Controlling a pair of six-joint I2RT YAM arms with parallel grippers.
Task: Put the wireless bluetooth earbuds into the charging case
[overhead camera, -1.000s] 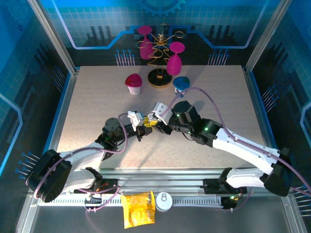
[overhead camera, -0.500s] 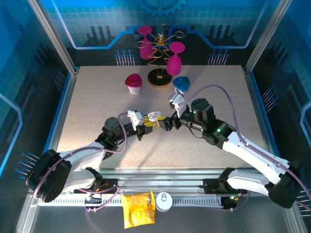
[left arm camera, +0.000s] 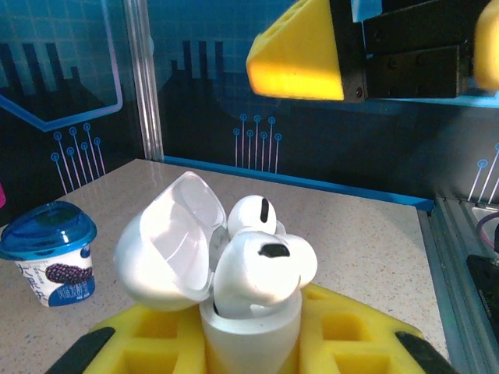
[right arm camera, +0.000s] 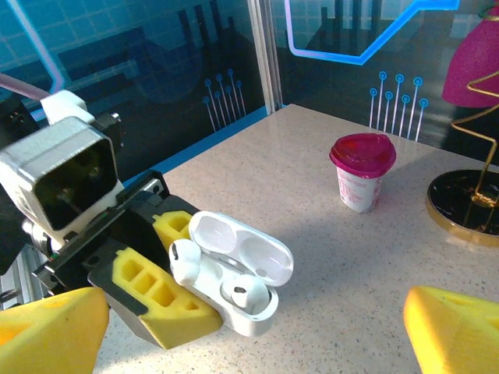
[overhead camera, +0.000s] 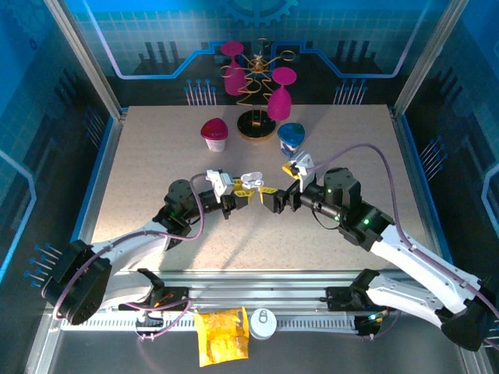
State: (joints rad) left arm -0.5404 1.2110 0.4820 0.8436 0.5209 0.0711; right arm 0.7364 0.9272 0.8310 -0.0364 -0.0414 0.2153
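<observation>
One earbud (right arm camera: 185,260) sticks up high out of its socket under the open lid, so next my right gripper comes back in, pushes the earbud into place and shuts the case's lid (right arm camera: 251,251).
My left gripper (overhead camera: 236,198) is shut on the white charging case (overhead camera: 249,182), held above the table's middle between yellow foam pads (right arm camera: 160,292). The case (right arm camera: 238,292) has its lid (left arm camera: 168,249) swung open. Two white earbuds sit in it. One earbud (right arm camera: 185,261) stands higher out of its socket than the other earbud (right arm camera: 248,294). My right gripper (overhead camera: 274,198) is open just right of the case, not touching it. Its yellow fingertips (right arm camera: 47,335) show wide apart at the lower corners of the right wrist view.
A pink-lidded cup (overhead camera: 214,134) and a blue-lidded cup (overhead camera: 291,136) stand behind the grippers. A gold stand (overhead camera: 256,121) with magenta glasses is at the back centre. A yellow packet (overhead camera: 221,335) and a round tin (overhead camera: 262,323) lie on the front rail.
My right gripper has opened wide and drawn back to the right, off the case. My left gripper has shifted slightly back and right with the case.
</observation>
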